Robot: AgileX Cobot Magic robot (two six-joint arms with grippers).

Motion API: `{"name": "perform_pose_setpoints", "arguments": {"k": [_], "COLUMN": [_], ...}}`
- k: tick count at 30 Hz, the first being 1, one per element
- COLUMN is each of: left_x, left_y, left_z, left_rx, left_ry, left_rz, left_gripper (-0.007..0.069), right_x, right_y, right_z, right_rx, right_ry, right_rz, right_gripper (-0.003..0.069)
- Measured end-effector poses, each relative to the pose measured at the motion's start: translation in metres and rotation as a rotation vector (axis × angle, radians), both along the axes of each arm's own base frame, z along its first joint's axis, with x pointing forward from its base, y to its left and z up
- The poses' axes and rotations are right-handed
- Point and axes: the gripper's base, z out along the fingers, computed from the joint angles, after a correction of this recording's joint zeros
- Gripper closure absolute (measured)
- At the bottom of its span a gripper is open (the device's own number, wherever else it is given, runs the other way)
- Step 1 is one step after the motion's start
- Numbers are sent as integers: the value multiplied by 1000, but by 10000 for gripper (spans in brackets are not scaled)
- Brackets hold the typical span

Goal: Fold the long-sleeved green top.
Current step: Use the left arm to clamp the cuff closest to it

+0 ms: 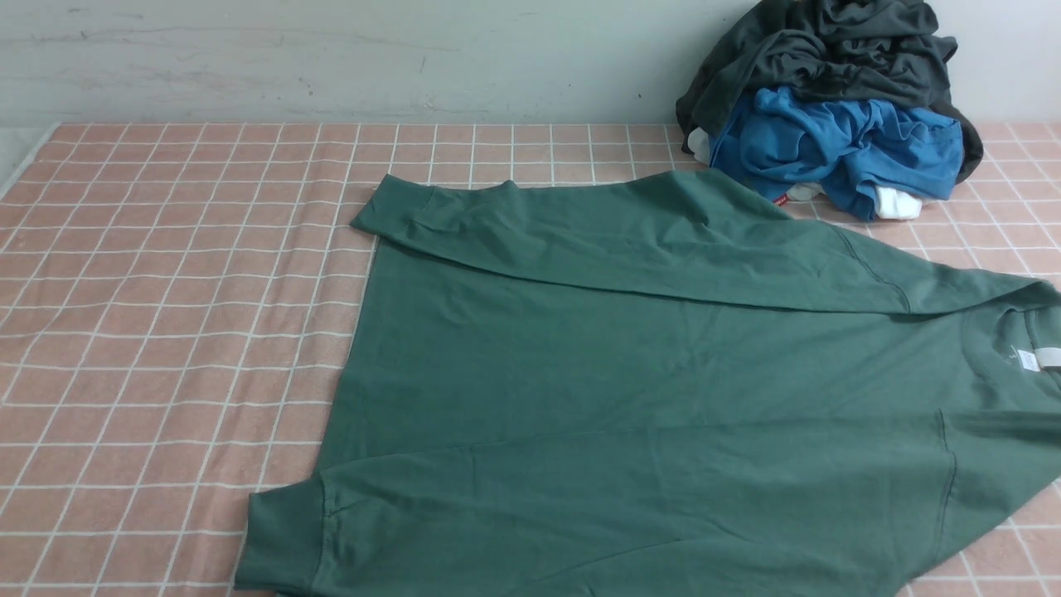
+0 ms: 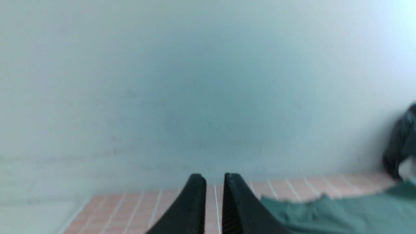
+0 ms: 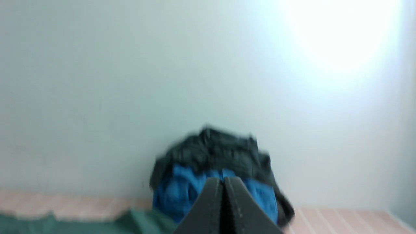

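Note:
My gripper will uncover more flat body underneath when it lifts the ribbed cuff, because the body's hem edge [image 1: 323, 459] goes under the near sleeve [image 1: 587, 512].
The green long-sleeved top [image 1: 646, 398] lies flat on the pink checked cloth, its neck with a small white label [image 1: 1028, 360] at the right and its hem at the left. The far sleeve [image 1: 580, 232] is folded across the body, cuff at the left. The near sleeve lies along the front edge, its ribbed cuff [image 1: 282, 531] at the lower left. Neither arm shows in the front view. My left gripper [image 2: 214, 178] is slightly open and empty, raised, with the top's edge [image 2: 341, 211] to its side. My right gripper [image 3: 223, 180] is shut and empty, raised, with a corner of the top [image 3: 65, 224] below.
A pile of clothes sits at the back right against the wall: a dark charcoal garment [image 1: 829, 58] over a bright blue one [image 1: 837, 149], with a bit of white below. It also shows in the right wrist view [image 3: 214, 152]. The pink checked cloth [image 1: 166, 315] covers the table.

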Motion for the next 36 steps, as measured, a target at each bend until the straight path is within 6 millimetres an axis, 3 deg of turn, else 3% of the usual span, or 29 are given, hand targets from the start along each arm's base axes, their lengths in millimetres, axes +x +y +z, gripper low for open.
{"name": "perform_pose_setpoints", "arguments": {"k": [5,8,9,12,13,15,17,19,21,23,27,31,32,36], "left_x": [-12,-16,-18,-12,-5,6,35,65,89,114,140,162,172,193], "left_y": [3,3,2,-1,-2,-2,-2,-3,-5,-9,-19,-27,-30,-29], "left_z": [24,40,60,101,129,144,159,152,132,98,53,20,4,-27], "left_rx": [-122,-171,-171,-123,-89,-73,-67,-79,-101,-101,-78,-123,-150,-175], "left_ry": [-300,-352,-350,-226,-141,-39,152,380,634,927,1272,1441,1499,1558], "left_rz": [-18,-48,-66,-73,-62,-48,-29,-16,-12,-35,-128,-195,-206,-177], "left_gripper": [552,552,554,568,583,599,616,619,619,619,601,520,458,314], "right_x": [-9,-11,-10,-8,0,4,27,46,64,81,94,102,105,109], "right_y": [2,2,2,3,2,2,-2,-5,-8,-8,-2,6,10,23], "right_z": [17,22,30,64,85,101,117,117,108,85,54,46,48,55], "right_rx": [54,76,80,60,39,26,27,40,76,146,146,129,106,-32], "right_ry": [-216,-246,-237,-217,-150,-111,101,288,495,782,1106,1169,1137,1034], "right_rz": [49,66,70,66,53,41,3,-26,-47,-54,4,103,153,253], "right_gripper": [669,669,669,669,669,669,669,669,669,669,669,669,669,669]}}
